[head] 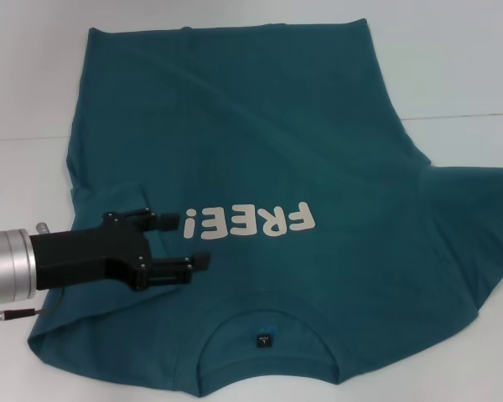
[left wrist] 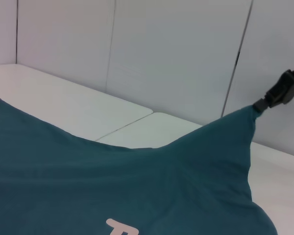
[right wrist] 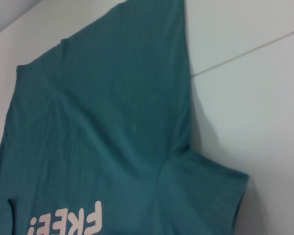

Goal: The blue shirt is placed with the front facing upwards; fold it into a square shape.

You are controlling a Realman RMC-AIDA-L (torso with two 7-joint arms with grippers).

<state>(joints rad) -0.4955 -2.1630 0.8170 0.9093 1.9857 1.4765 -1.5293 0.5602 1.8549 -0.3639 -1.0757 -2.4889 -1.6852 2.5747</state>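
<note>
My right gripper should keep folding the raised sleeve's end [left wrist: 252, 115] that it holds inward until it lies on the shirt [head: 381, 239] beside the lettering, which lies flat.
The blue shirt [head: 260, 142] lies front up on the white table, its white "FREE!" lettering [head: 247, 223] in the middle and the collar with a small dark label [head: 262, 341] at the near edge. My left gripper [head: 184, 241] hovers open just left of the lettering, over the shirt's left side, where the sleeve [head: 109, 201] lies folded inward. In the left wrist view my right gripper [left wrist: 264, 102] is shut on the tip of the other sleeve [left wrist: 235, 132], holding it up off the table. The right wrist view looks down on that sleeve [right wrist: 206, 191].
The white table [head: 461, 67] has a seam line [head: 469, 116] running out to the right of the shirt. White wall panels [left wrist: 176, 54] stand behind the table's far edge. Bare tabletop shows to the left [head: 25, 100] and right of the shirt.
</note>
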